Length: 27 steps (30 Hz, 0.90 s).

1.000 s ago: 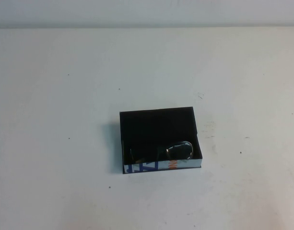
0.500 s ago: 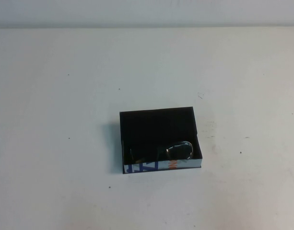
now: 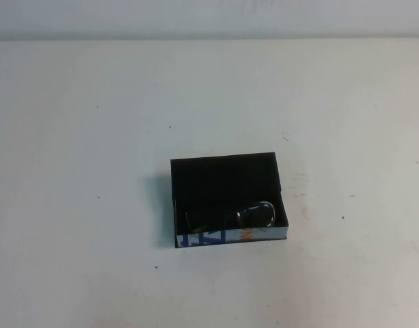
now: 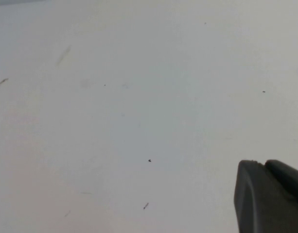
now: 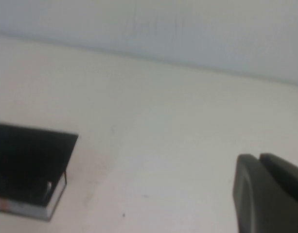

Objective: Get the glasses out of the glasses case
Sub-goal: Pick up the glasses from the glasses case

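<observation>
The case is open with the glasses uncovered inside, so I should keep moving my right gripper toward the glasses' bridge until its fingers close there.
The glasses case is a shallow open box, black inside, near the middle of the white table, its white wall with blue lettering and an orange mark facing me. The dark glasses lie inside along that near wall, one clear lens showing at the right. The case's corner also shows in the right wrist view. My left gripper is shut and empty over bare table. My right gripper is shut and empty, apart from the case, to its right. Neither arm shows in the high view.
The white table has small dark specks and faint scuffs, some just right of the case. A pale wall runs along the table's far edge.
</observation>
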{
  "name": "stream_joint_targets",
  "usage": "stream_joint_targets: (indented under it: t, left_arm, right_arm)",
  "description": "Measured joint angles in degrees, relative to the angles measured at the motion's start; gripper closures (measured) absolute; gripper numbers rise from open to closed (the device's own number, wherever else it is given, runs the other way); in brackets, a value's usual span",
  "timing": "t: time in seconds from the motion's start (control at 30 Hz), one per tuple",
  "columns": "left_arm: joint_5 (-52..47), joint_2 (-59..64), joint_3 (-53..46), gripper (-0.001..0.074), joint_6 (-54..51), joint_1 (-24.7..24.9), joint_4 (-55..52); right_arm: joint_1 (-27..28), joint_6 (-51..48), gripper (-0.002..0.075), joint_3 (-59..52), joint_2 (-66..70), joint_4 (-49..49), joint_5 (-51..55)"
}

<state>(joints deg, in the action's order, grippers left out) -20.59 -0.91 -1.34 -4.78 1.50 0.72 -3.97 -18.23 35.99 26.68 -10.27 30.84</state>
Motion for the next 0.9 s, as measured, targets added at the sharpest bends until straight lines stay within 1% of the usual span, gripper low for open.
stream_joint_targets:
  t: [0.1, 0.17, 0.23, 0.33, 0.53, 0.67, 0.77, 0.9]
  left_arm:
    - [0.0, 0.0, 0.0, 0.0740, 0.0, 0.0, 0.0]
    - [0.0, 0.0, 0.0, 0.0740, 0.0, 0.0, 0.0]
    - [0.0, 0.0, 0.0, 0.0740, 0.0, 0.0, 0.0]
    - [0.0, 0.0, 0.0, 0.0740, 0.0, 0.0, 0.0]
    - [0.0, 0.0, 0.0, 0.0740, 0.0, 0.0, 0.0]
    - [0.0, 0.0, 0.0, 0.0740, 0.0, 0.0, 0.0]
    - [0.0, 0.0, 0.0, 0.0740, 0.0, 0.0, 0.0]
    - [0.0, 0.0, 0.0, 0.0740, 0.0, 0.0, 0.0]
  right_arm:
    - [0.0, -10.2, 0.0743, 10.0, 13.4, -2.5, 8.4]
    - [-1.0, -16.0, 0.0743, 16.0, 22.7, -4.8, 14.5]
    - [-3.5, -20.0, 0.0743, 22.2, 31.5, -5.2, 21.4]
    - [-8.6, -24.3, 0.0743, 30.2, 42.3, -2.5, 27.6]
    - [-17.7, -36.7, 0.0743, 44.9, 61.4, 1.5, 31.0]
    - [-22.6, -45.0, 0.0743, 55.8, 74.3, 1.9, 37.0]
    - [-24.4, -47.3, 0.0739, 64.0, 83.1, -1.1, 38.5]
    - [-25.2, -48.9, 0.0706, 70.1, 91.4, -8.3, 38.6]
